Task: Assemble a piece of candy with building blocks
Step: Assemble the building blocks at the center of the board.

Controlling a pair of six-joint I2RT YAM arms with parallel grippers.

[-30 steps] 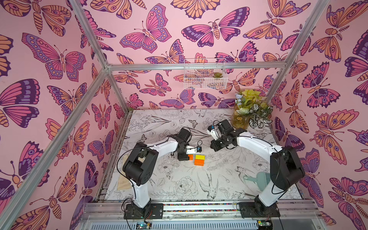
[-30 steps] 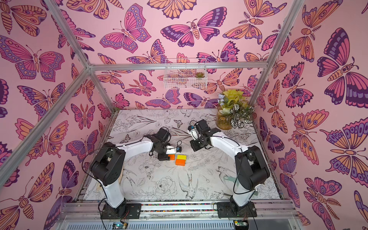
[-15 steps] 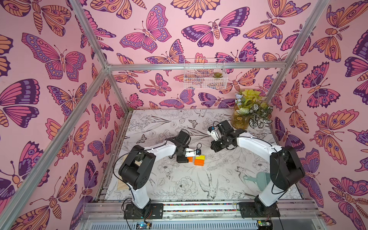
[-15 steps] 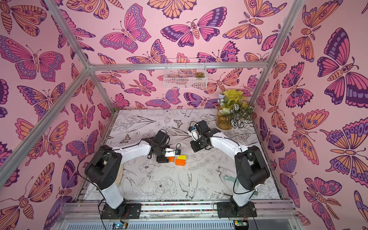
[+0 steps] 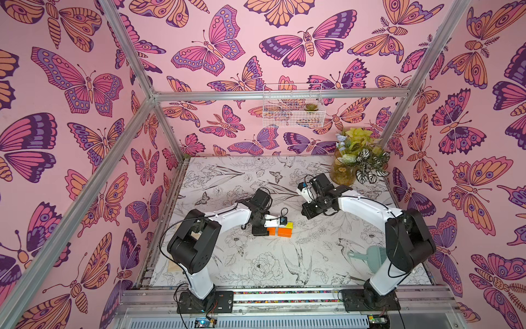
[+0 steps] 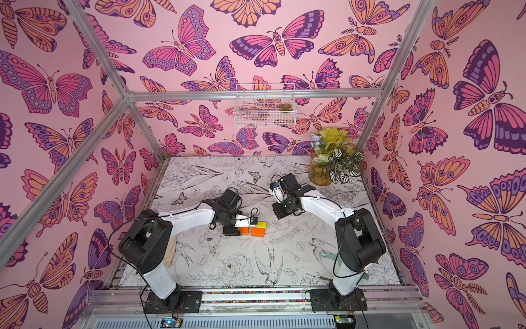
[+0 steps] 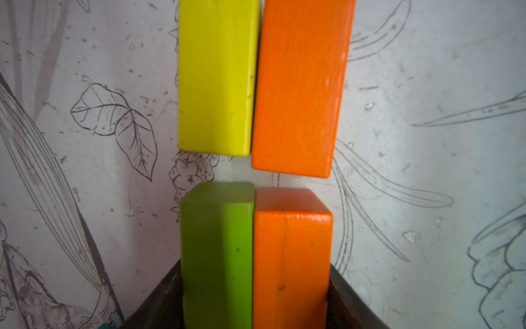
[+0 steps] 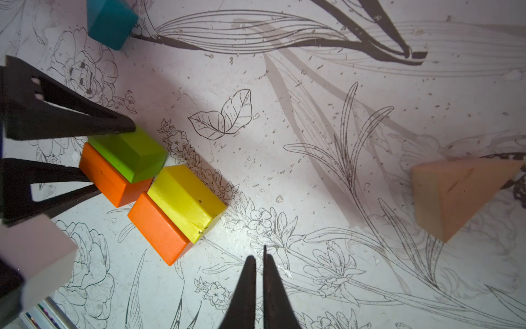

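My left gripper is due to open and back off, because a gap (image 7: 218, 169) lies between the green block and the uneven yellow-and-orange pair. My right gripper should squeeze that pair (image 5: 285, 230) after that.
My left gripper (image 7: 256, 287) is shut on two building blocks at once, a green one (image 7: 216, 256) and an orange one (image 7: 293, 256), pressed side by side on the mat. Just ahead, across a narrow gap, a yellow block (image 7: 216, 77) and a second orange block (image 7: 301, 85) lie side by side. In both top views this cluster (image 5: 280, 230) (image 6: 253, 230) sits mid-table by the left gripper (image 5: 267, 228) (image 6: 239, 229). My right gripper (image 8: 259, 256) (image 5: 308, 212) hovers shut and empty behind it. A teal wedge (image 8: 111, 22) and a tan wedge (image 8: 455, 196) lie apart.
A potted plant (image 5: 353, 165) stands at the back right corner. A wire basket (image 5: 293, 111) hangs on the back wall. A teal brush (image 5: 373, 256) lies by the right arm's base. The table's metal rail (image 5: 284, 296) runs along the front.
The left arm's elbow has swung left and toward the front while its gripper stays on the green and orange pair beside the other two blocks. The right arm has not moved.
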